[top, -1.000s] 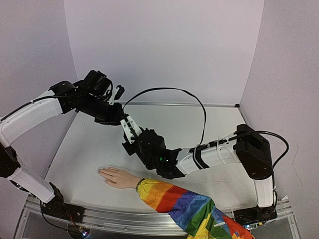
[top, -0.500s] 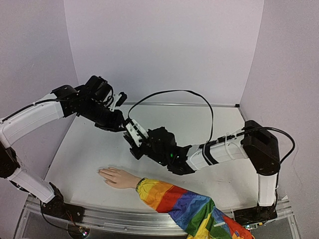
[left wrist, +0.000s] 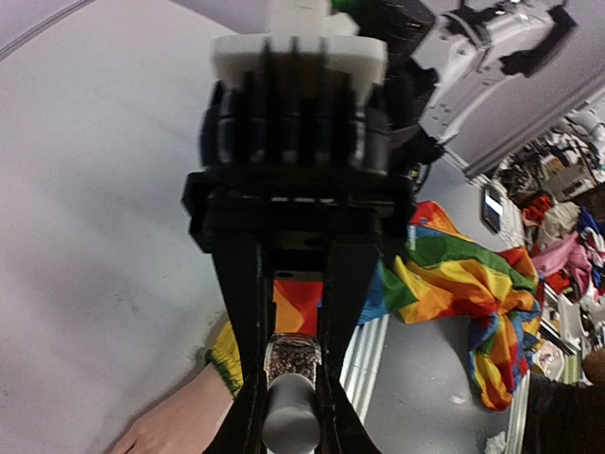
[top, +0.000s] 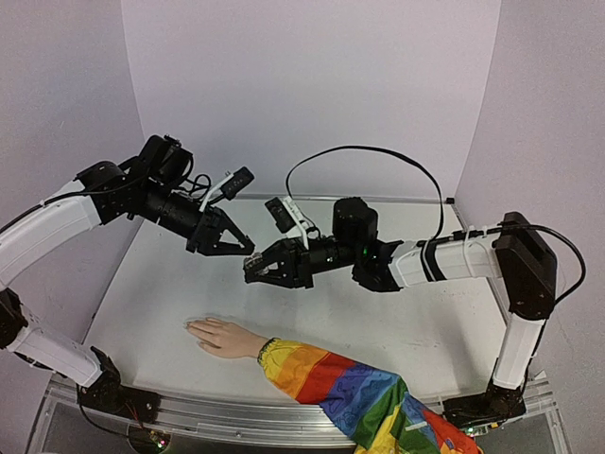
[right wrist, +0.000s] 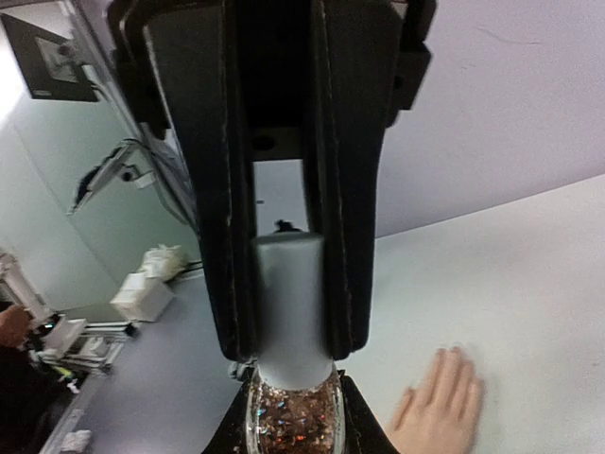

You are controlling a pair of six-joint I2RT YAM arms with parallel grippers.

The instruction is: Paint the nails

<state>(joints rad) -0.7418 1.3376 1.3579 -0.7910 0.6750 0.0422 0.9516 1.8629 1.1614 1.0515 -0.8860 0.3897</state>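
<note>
The bottle is closed by the grey cap, so the robot's right gripper should turn the glass body while the left gripper keeps the cap still.
A small clear bottle of glittery polish with a grey cap hangs in the air between my two grippers, above the table. My left gripper is shut on the grey cap. My right gripper is shut on the glitter glass, with the grey cap just beyond its fingertips. The pale mannequin hand lies palm down on the table below, with its rainbow sleeve running to the lower right. Its nails are too small to make out. The hand also shows blurred in the right wrist view.
The white table is walled by lilac panels at the back and sides. A black cable arcs above the right arm. A metal rail runs along the near edge.
Both arms have risen. The right forearm swung up and to the right, and the two grippers now meet slightly further right above the table. The mannequin hand has not moved.
</note>
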